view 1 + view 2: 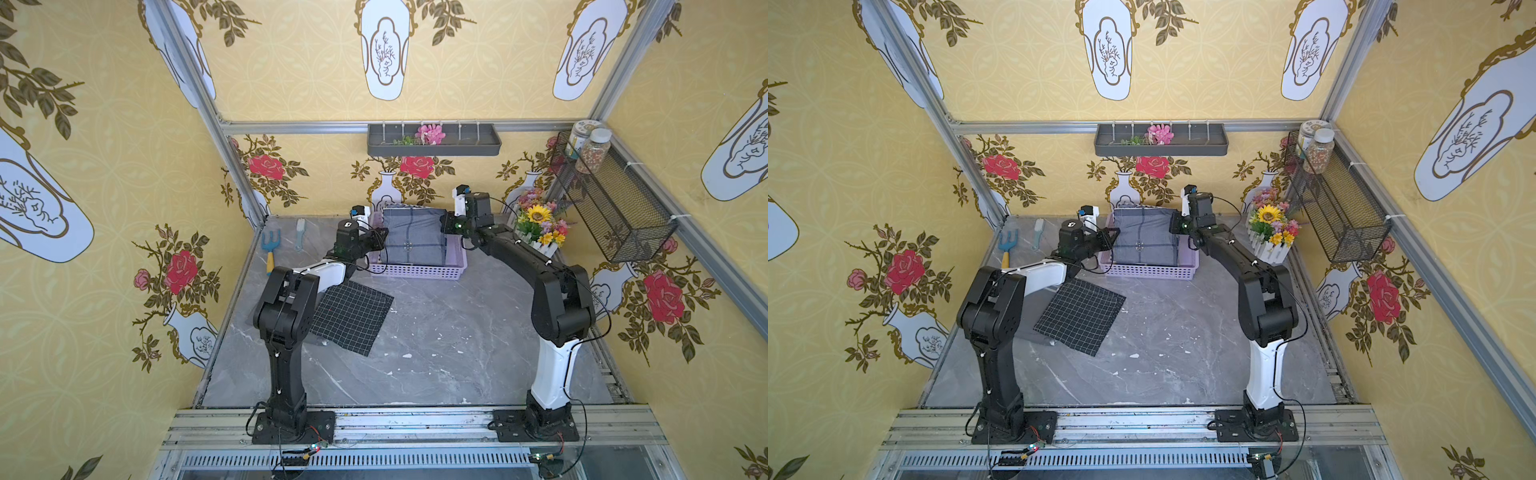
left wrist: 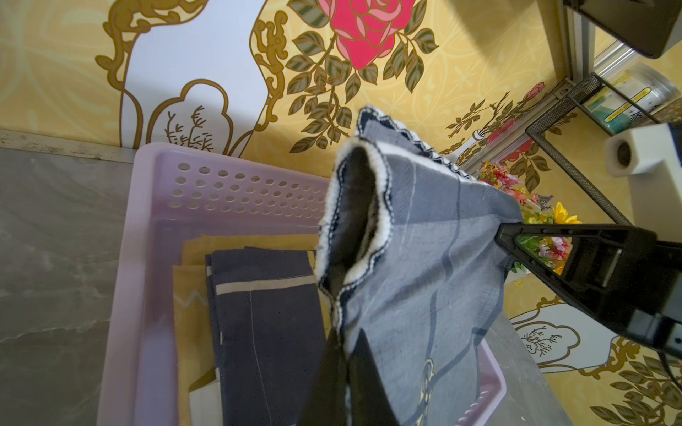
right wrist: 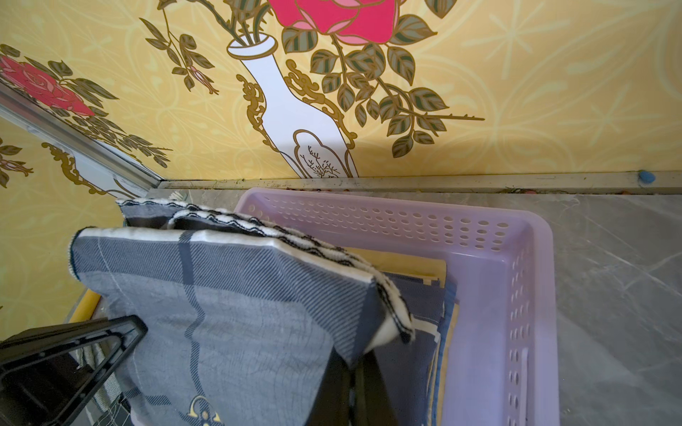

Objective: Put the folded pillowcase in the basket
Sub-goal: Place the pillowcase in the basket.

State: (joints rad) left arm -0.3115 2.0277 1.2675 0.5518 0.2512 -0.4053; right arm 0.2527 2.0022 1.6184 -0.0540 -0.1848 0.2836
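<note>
I keep lowering the pillowcase (image 1: 413, 236) with my left gripper, as it hangs stretched within the basket's sides above the navy cloth (image 2: 268, 330), until it rests there, then let go.
The folded pillowcase (image 1: 411, 237) (image 1: 1144, 237), grey-blue with dark plaid lines and a white fringe, hangs stretched between my two grippers over the lavender basket (image 1: 415, 272) (image 1: 1150, 272). My left gripper (image 2: 347, 343) (image 1: 382, 239) is shut on its left corner. My right gripper (image 3: 356, 359) (image 1: 444, 226) is shut on its right corner. In the left wrist view the pillowcase (image 2: 424, 258) sags above the basket (image 2: 147, 221), whose floor holds a folded navy cloth (image 2: 265, 313) on a yellow cloth (image 2: 192, 295). The right wrist view shows the pillowcase (image 3: 228, 295) over the basket's left half (image 3: 535, 295).
A black checked cloth (image 1: 353, 316) lies on the marble table by the left arm. A blue garden fork (image 1: 271, 245) and a brush (image 1: 300, 232) lie at the back left. A flower box (image 1: 540, 228) stands right of the basket, under the black wire rack (image 1: 611, 199).
</note>
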